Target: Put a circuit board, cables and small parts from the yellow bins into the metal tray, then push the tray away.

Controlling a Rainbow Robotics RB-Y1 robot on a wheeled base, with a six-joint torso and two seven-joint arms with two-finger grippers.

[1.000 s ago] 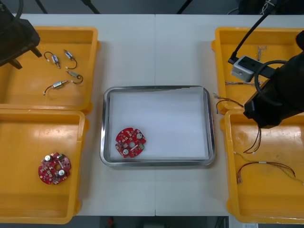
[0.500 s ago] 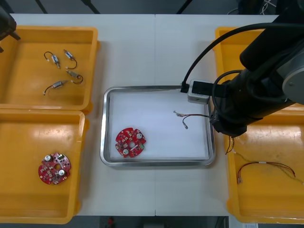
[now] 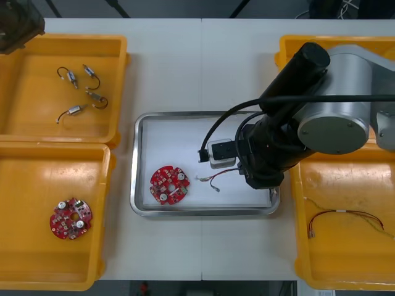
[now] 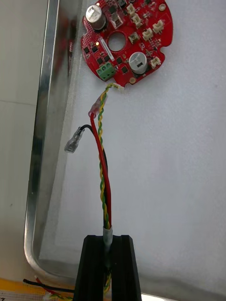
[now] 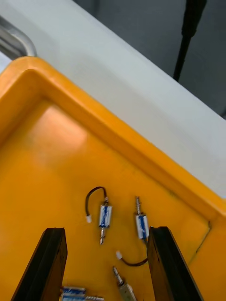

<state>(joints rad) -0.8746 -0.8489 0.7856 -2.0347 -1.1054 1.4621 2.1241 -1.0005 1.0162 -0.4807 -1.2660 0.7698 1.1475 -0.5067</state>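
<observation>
The short black lead point(image 3: 60, 69) curves back next to the small metal part point(image 3: 72, 78), so the lead will stay curled when I carry the part.
My right gripper point(image 4: 108, 241) is shut on a twisted red and yellow cable point(image 4: 102, 160). It hangs over the metal tray point(image 3: 138, 161), right of a round red circuit board point(image 3: 170, 184) lying on the white floor. The cable's free end point(image 3: 212, 179) reaches almost to the board point(image 4: 127, 35); I cannot tell whether it touches the floor. My left gripper point(image 5: 106, 230) stands open above the far left yellow bin point(image 3: 37, 120), over several small metal parts point(image 5: 104, 215) with short black leads.
A second red board point(image 3: 71, 217) lies in the near left bin point(image 3: 24, 259). Another red and yellow cable point(image 3: 340, 215) lies in the near right bin point(image 3: 305, 259). The right arm point(image 3: 308, 117) covers the tray's right rim and part of the far right bin point(image 3: 290, 49).
The right arm swung left from the right bins to over the tray, carrying the cable toward the board. The left arm stayed at the far left corner.
</observation>
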